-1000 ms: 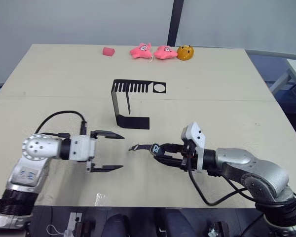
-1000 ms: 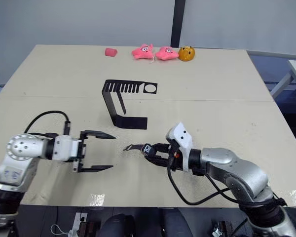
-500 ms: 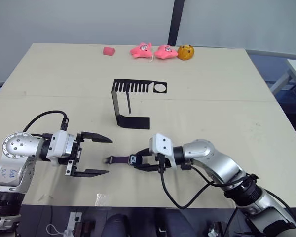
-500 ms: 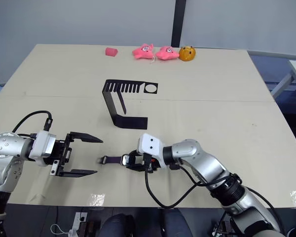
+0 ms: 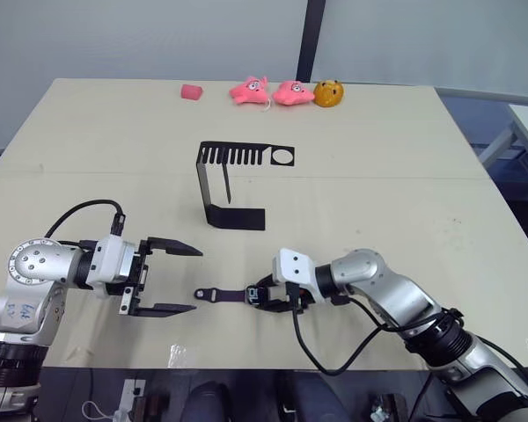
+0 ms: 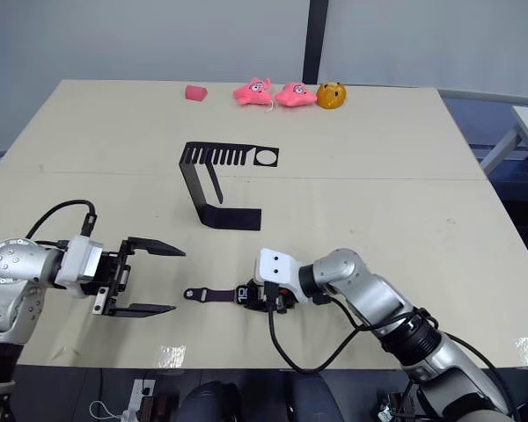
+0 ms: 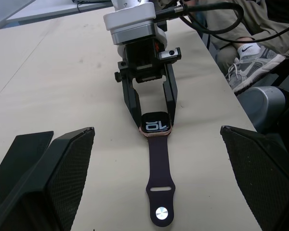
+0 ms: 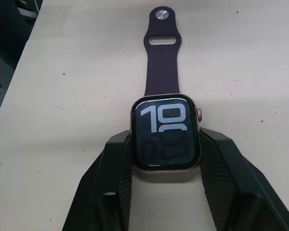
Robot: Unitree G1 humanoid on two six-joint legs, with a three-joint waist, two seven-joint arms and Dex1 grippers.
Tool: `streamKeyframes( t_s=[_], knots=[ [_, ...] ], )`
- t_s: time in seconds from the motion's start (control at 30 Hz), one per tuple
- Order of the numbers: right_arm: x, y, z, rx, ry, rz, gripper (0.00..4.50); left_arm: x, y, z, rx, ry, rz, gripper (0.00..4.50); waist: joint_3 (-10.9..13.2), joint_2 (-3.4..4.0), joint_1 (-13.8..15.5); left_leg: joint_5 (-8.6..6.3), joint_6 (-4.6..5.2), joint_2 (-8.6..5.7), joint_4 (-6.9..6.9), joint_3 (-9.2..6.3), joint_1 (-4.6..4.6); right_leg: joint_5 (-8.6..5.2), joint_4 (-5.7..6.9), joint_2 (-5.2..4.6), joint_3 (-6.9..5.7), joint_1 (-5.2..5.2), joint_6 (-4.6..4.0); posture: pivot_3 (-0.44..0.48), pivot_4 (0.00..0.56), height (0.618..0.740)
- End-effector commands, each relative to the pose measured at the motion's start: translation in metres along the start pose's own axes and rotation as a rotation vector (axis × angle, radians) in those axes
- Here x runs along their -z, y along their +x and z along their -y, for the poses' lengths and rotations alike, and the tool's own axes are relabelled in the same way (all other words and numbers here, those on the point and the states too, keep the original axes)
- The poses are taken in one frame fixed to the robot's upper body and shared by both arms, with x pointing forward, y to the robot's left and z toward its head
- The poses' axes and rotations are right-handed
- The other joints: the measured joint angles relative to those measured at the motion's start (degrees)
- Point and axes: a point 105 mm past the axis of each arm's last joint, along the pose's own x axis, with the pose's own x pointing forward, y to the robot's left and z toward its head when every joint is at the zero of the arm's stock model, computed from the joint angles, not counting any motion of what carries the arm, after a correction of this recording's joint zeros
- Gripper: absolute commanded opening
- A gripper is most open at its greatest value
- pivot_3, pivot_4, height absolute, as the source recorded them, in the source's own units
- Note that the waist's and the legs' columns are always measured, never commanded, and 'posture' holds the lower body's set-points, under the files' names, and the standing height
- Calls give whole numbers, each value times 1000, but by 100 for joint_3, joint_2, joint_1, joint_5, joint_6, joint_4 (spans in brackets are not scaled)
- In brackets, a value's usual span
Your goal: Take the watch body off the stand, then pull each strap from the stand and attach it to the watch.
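My gripper will make the thin dark strap (image 5: 227,182) slide out toward me when it pulls the strap, because the comb plate's slots (image 5: 238,156) are open at the front.
The watch body (image 8: 164,132) lies face up on the table near the front edge, its black screen showing white digits. My right gripper (image 5: 264,297) is shut on it, one finger (image 8: 111,183) against each side of the case. A dark purple strap (image 7: 159,168) is attached to the watch and stretches flat toward my left gripper (image 5: 196,280), which stands open a short way from the strap's tip. The black stand (image 5: 233,180) sits behind them at mid-table. Another thin dark strap (image 6: 213,185) hangs from a slot in its comb plate.
Along the table's far edge lie a small pink block (image 5: 192,91), two pink soft toys (image 5: 269,90) and an orange toy (image 5: 329,93). The table's front edge (image 5: 246,367) runs just below both grippers. A black cable (image 5: 334,360) loops from the right arm.
My right gripper has carried the watch and its strap left and toward the front edge, and it now lies flat on the table. The left gripper has drawn back a little to the left, still open.
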Motion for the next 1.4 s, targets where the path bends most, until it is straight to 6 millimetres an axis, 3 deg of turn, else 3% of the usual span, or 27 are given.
streamKeyframes(
  t_s=[0.03, 0.07, 0.27, 0.37, 0.5, 0.77, 0.9, 1.0, 1.13, 1.3, 1.4],
  knots=[
    [-7, -25, -2, 20, -86, 14, 3877, -3, -2, -2, -22, 29, -4, 4500, 0, 0, 15, 0, 0, -1, 0, 0, 0, 0, 0, 0, 0, 0, 0, 0, 150, 740],
    [-9, -34, 0, 45, -98, 23, 4442, -2, -3, -2, -33, 26, -8, 4500, 0, 0, 23, 0, 0, -1, 0, -1, 0, 0, -3, -1, -1, 1, 0, 0, 150, 740],
    [-8, -101, 0, 274, -77, 127, 4480, 12, -20, -6, -151, -3, -41, 4500, 0, -1, 58, -1, 1, -1, -1, -4, 2, 0, -2, 0, -2, 3, 1, 0, 150, 740],
    [17, -137, -12, 370, -110, 71, 4480, 24, -34, -10, -286, -39, -55, 4500, -1, -2, 65, -2, 0, -2, -4, -5, 1, 1, -9, 0, -3, 7, 2, 0, 150, 740],
    [55, -186, -20, 623, 7, 51, 4480, 43, -58, -13, -460, -76, -99, 4500, -4, -9, 52, -4, 3, -3, -2, -5, 10, 3, -11, 0, -1, 17, 5, 0, 150, 740],
    [97, -241, -32, 1016, 165, 93, 4480, 65, -106, -11, -730, -145, -140, 4500, -5, -9, 41, -6, -1, -2, -8, -1, 19, 2, -8, 1, 2, 20, 4, 0, 150, 740],
    [96, -235, -25, 1016, 168, 138, 4480, 66, -105, -9, -733, -142, -134, 4500, -5, -9, 47, -6, -1, -2, -8, -1, 19, 2, -6, 0, 1, 20, 3, 0, 150, 740],
    [81, -216, -10, 963, 180, 241, 4480, 63, -97, -13, -757, -154, -79, 4500, -5, -8, 34, -6, -1, -2, -8, 0, 22, 2, -3, 1, 2, 20, 3, 0, 150, 740],
    [50, -177, 22, 894, 204, 379, 4480, 51, -66, -11, -738, -161, 3, 4500, -4, -6, 16, -5, -5, 1, -8, 1, 22, 1, 5, 2, 4, 18, 2, 0, 150, 740],
    [16, -112, 50, 735, 133, 381, 4480, 25, -24, -14, -753, -137, 91, 4500, -5, -7, 30, -5, -8, 1, -4, -2, 18, 0, 8, 3, 3, 14, 1, 0, 150, 740],
    [-1, -85, 64, 697, 129, 422, 3643, 13, -3, -17, -771, -129, 122, 4500, -5, -7, 52, -4, -10, 1, -3, -4, 17, 0, 7, 3, 3, 14, 1, 0, 150, 740]
  ],
)
